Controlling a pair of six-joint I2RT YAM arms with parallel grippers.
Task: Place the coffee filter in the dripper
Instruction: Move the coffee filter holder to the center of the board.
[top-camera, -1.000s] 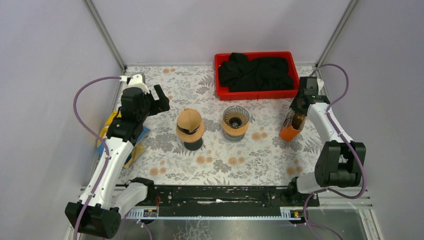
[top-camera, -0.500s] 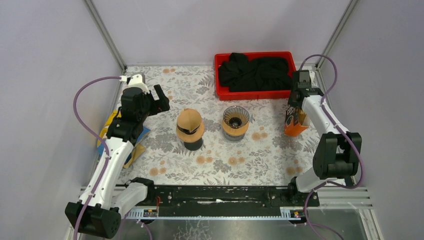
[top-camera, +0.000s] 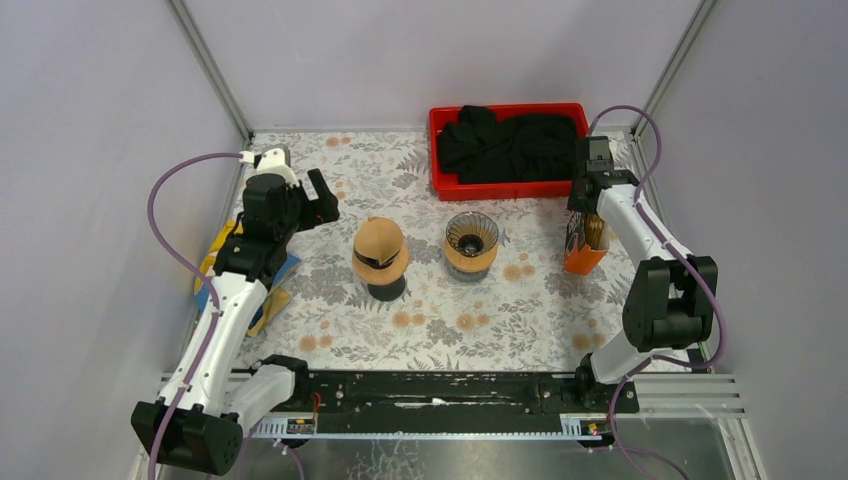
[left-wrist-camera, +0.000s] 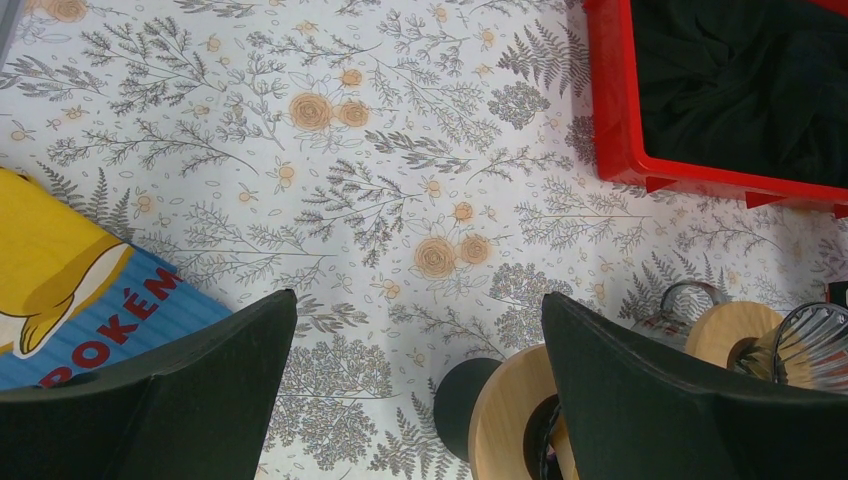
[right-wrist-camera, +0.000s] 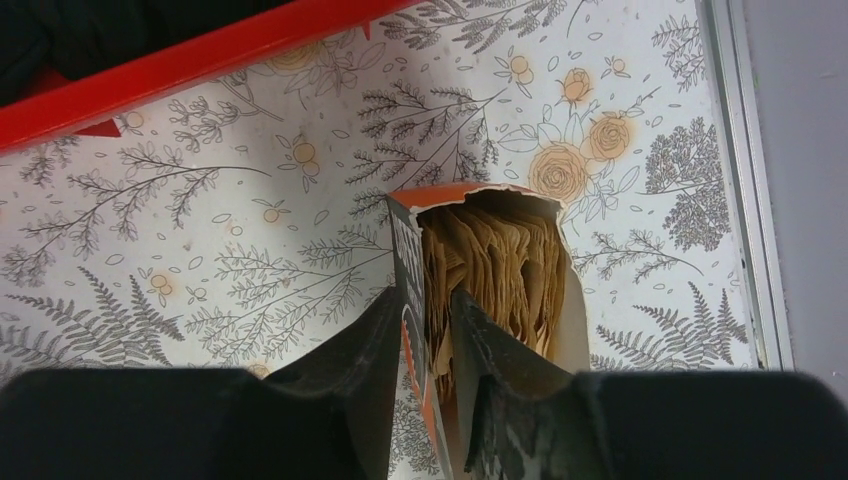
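The orange filter box's side (right-wrist-camera: 411, 265) is between my right gripper's open fingers, so next I should lift them clear and move inside the box to pinch only the brown paper filters (right-wrist-camera: 505, 262).
The glass dripper (top-camera: 471, 240) on a wooden collar stands mid-table; it also shows at the right edge of the left wrist view (left-wrist-camera: 815, 345). An orange filter box (top-camera: 580, 258) stands upright at the right, open at the top, with brown paper filters (right-wrist-camera: 500, 265) inside. My right gripper (right-wrist-camera: 425, 305) is slightly open around the box's left wall (right-wrist-camera: 408, 250), one finger outside and one inside against the filters. My left gripper (left-wrist-camera: 415, 300) is open and empty, held above the table at the back left (top-camera: 322, 203).
A wooden-topped object on a black base (top-camera: 380, 255) stands left of the dripper. A red bin (top-camera: 440, 185) holding black cloth (top-camera: 510, 145) is at the back. A yellow and blue book (top-camera: 225, 250) lies at the left edge. Metal rail (right-wrist-camera: 745, 200) borders the right.
My right gripper has moved toward the back with the filter box, which went from tilted to upright and shifted slightly. The left arm has not moved.
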